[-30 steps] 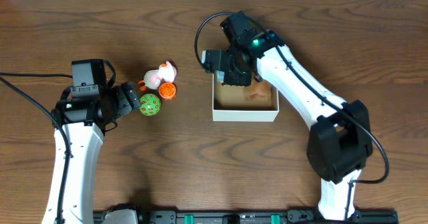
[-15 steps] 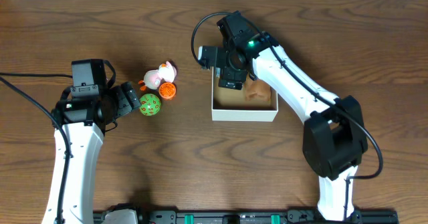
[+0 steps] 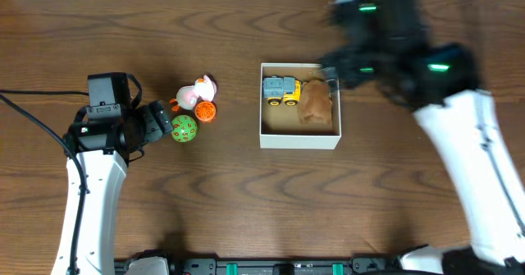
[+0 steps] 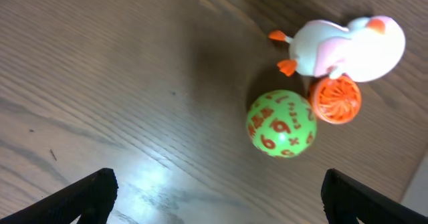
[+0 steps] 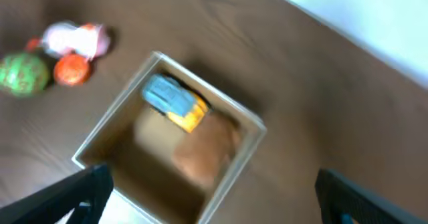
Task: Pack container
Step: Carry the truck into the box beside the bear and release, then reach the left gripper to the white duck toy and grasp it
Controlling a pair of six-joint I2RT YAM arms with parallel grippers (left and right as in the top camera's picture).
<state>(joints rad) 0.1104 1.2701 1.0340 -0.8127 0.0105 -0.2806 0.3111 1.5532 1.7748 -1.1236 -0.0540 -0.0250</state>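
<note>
The robot's left gripper should grab the duck [image 3: 205,86] by its head and pack it, because the duck and both balls [image 3: 196,107] lie across the container from the robot's right gripper.
The container [image 3: 300,138], a white-walled square box with a tan inside, stands at the table's middle. In it lie a blue and yellow toy truck [image 3: 280,90] and a brown toy [image 3: 315,103]. My right gripper [image 5: 214,204] hangs open and empty high above the box, blurred by motion; its view looks down on the container [image 5: 114,110] and the truck [image 5: 172,101]. A green ball [image 3: 184,129], an orange ball [image 3: 206,111] and a white and pink duck [image 3: 195,93] sit left of the box. Just left of the green ball [image 4: 281,124], my left gripper [image 4: 224,200] is open and empty.
A pale strip [image 5: 374,17] runs along the table's far edge behind the container. Bare brown wood surrounds the toys and the box.
My right gripper has opened, left the toy truck in the container and pulled up and away to the right. The left arm and the three loose toys have not moved.
</note>
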